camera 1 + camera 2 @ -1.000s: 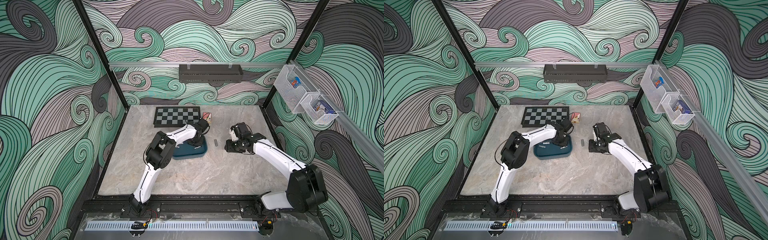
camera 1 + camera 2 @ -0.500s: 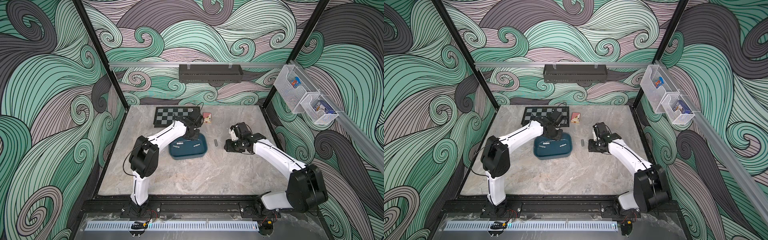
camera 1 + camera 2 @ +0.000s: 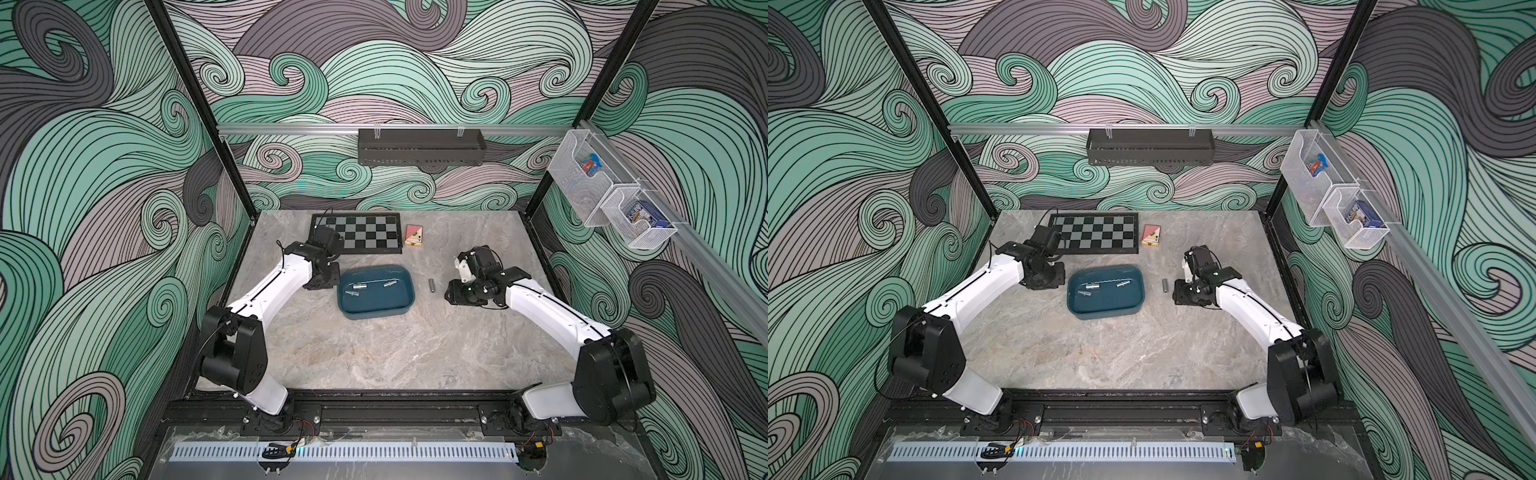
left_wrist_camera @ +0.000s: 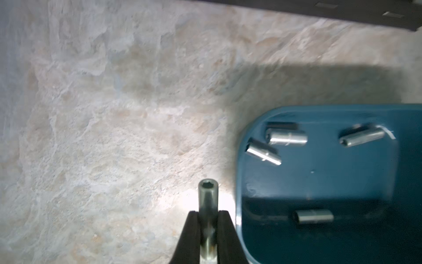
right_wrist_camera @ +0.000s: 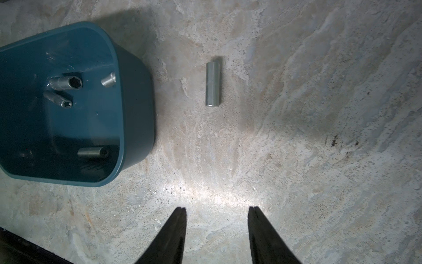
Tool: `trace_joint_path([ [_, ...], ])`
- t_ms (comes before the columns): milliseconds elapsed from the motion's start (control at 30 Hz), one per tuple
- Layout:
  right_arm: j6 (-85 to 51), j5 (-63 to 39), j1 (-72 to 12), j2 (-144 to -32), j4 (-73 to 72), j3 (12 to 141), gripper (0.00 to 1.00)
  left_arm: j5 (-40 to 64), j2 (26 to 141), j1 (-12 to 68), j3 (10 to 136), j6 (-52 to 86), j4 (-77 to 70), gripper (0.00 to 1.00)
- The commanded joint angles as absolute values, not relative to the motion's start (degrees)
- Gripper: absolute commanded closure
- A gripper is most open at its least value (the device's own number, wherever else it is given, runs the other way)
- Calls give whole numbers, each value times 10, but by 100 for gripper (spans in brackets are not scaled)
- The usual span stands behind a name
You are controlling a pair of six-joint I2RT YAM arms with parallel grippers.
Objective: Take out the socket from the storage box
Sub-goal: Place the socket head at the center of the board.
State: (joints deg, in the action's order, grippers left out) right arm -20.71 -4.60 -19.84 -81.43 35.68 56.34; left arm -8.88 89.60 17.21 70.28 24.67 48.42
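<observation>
I should carry on lowering the steel socket (image 4: 208, 193) with my left gripper to the open tabletop (image 3: 321, 304) until the socket touches, and then let go, because it hangs clear of the storage box's rim.
The dark teal storage box (image 3: 374, 302) (image 3: 1105, 304) sits mid-table with several metal sockets (image 3: 360, 286) lying in it. Just beyond the box's left end is my left gripper (image 3: 322, 283), raised well above the bare table. In the left wrist view this gripper (image 4: 207, 213) is shut on a slim steel socket (image 4: 207, 196), next to the box's rim (image 4: 238, 182). One more socket (image 3: 431, 285) (image 5: 213, 83) lies on the table to the right of the box. My right gripper (image 5: 217, 209) stands open and empty a little beyond that socket, farther from the box.
A chessboard (image 3: 357, 233) and a small card box (image 3: 414, 235) lie at the back of the table. A long black tray (image 3: 419, 146) hangs on the back wall. White mesh baskets (image 3: 598, 183) hang on the right wall.
My left arm has swung out from over the storage box to its left side, with the gripper raised well above the table. The right arm has not moved.
</observation>
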Motion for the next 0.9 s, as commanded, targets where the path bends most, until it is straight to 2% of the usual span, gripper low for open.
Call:
trace_joint_path([
  [0,-211,-66,-205,-808,348,556,52,-98,893,149,672,259,490,100],
  [467,-214,-76,-208,-808,338,548,51,-62,1009,132,662,284,441,100],
  [867,-214,-78,-208,-807,335,545,51,-63,1059,132,639,303,402,99],
])
